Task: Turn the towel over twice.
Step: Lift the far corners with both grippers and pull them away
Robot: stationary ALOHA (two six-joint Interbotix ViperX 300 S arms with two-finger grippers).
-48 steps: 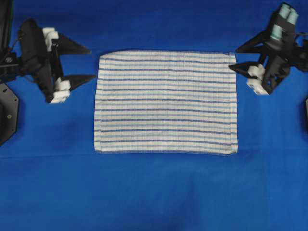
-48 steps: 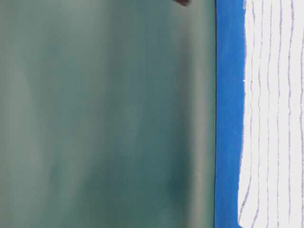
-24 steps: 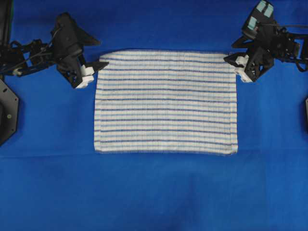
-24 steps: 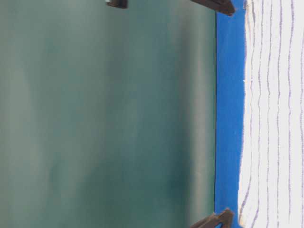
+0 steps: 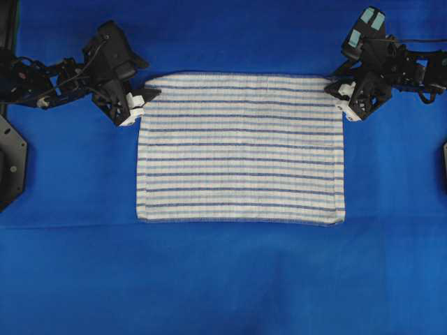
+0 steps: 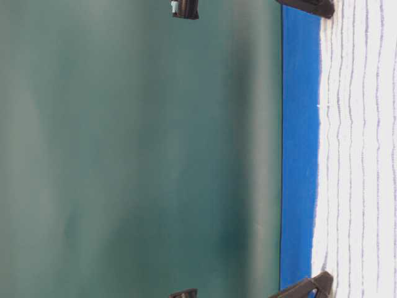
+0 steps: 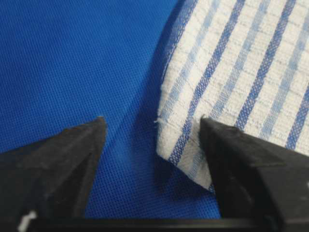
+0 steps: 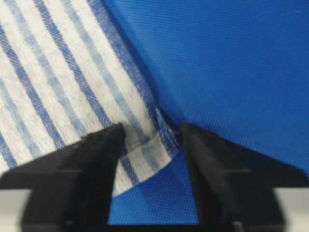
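The towel's far edge [image 5: 241,73] is almost straight between my grippers. The towel will hang open with its near edge trailing when I raise both towel corners.
The towel [image 5: 241,146], white with thin dark-blue and light-blue stripes, lies flat in the middle of the blue sheet. My left gripper [image 5: 145,102] stands at its far left corner, open. In the left wrist view that corner [image 7: 193,140] sits between the fingers, against the right finger [image 7: 246,169], with bare blue sheet in the rest of the gap around my left gripper [image 7: 152,159]. My right gripper [image 5: 337,94] is at the far right corner, open and narrower. There the slightly puckered corner [image 8: 149,145] lies between the fingers of my right gripper [image 8: 150,159].
The plain bright-blue sheet [image 5: 223,279] covers the whole table around the towel. A black arm base [image 5: 10,160] stands at the left edge. In the table-level view the sheet's strip [image 6: 360,155] lies beyond the towel [image 6: 298,155], with a green backdrop [image 6: 136,155].
Both grippers came in from the sides and down onto the towel's far corners. Their jaws have narrowed around the corners. The towel has not shifted.
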